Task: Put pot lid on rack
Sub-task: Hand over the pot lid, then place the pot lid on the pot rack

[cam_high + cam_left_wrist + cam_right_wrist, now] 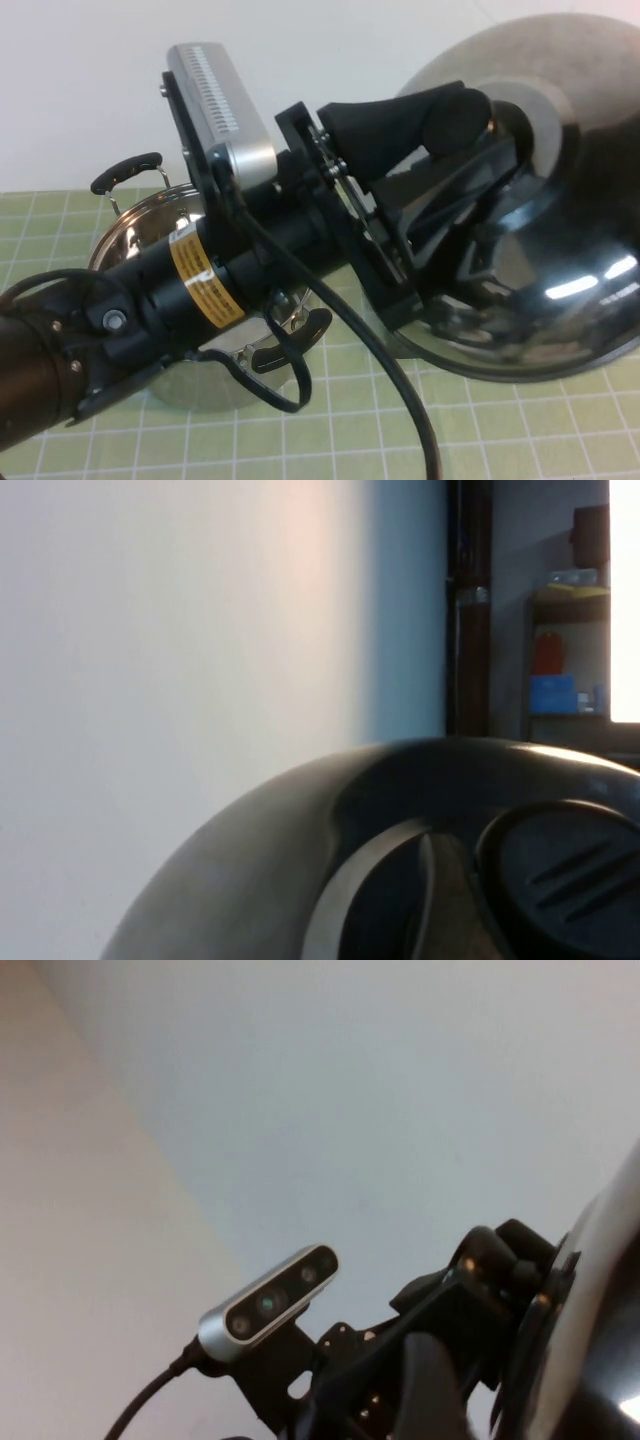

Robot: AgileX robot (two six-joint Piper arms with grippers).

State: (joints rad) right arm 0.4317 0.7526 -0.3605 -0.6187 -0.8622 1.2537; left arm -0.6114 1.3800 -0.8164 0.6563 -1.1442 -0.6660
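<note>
My left gripper is holding the pot lid by its knob. It should pass the lid to my right gripper at the lid's rim and then move away.
My left gripper is raised close to the high camera and is shut on the pot lid, a shiny steel dome held tilted on its edge at the right. Its black knob shows between the fingertips in the high view. In the left wrist view the lid's dome fills the lower part, with the black knob on it. The right wrist view shows the left gripper against the lid's dome. My right gripper is out of the high view. The rack is out of view.
The deep steel pot stands on the green grid mat behind and under the left arm. One black handle points back and the other points forward. A white wall lies behind.
</note>
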